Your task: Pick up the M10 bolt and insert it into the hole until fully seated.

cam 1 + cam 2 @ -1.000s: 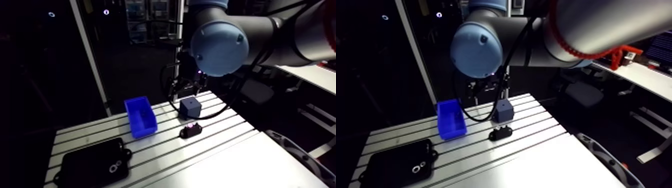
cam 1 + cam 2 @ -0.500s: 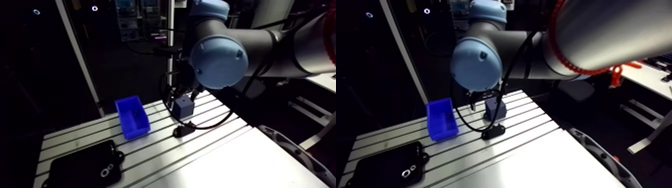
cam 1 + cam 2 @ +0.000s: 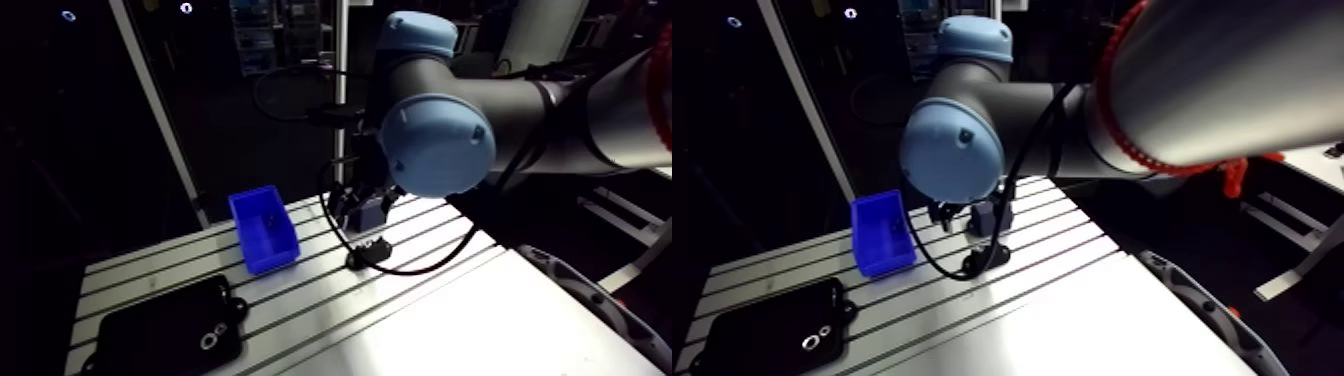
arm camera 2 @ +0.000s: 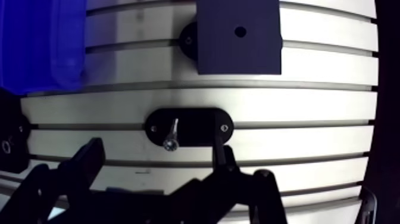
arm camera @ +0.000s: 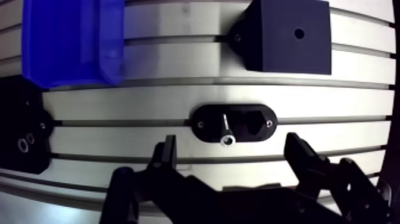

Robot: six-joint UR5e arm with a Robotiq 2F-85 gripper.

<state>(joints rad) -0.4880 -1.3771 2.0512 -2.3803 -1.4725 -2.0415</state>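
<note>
The shank (image 5: 225,124) goes down from the bolt's raised head (image 5: 227,140). The bolt will come out of the black holder with its tip down when I lift it.
In the wrist view a small silver bolt (image 5: 226,130) lies in a black oval holder (image 5: 234,124) bolted to the slotted table. My gripper (image 5: 231,144) hovers just short of the holder, open, with nothing between its fingers (image 5: 166,156). Ahead of the holder stands a dark cube block (image 5: 290,36) with a small round hole (image 5: 299,34) in its top face. In the arm view the block (image 3: 368,212) and holder (image 3: 368,252) sit under the wrist, only partly hidden by the gripper and cable.
A blue bin (image 5: 71,39) stands ahead of the gripper, off to one side of the block; it is also seen in the arm view (image 3: 262,228). A flat black plate (image 3: 165,330) lies near the table's front left corner. The table's right edge (image 3: 560,300) runs close by.
The arm view has shifted with the arm. The wrist has come down closer to the block and holder. The bin, block, holder and plate have not moved on the table.
</note>
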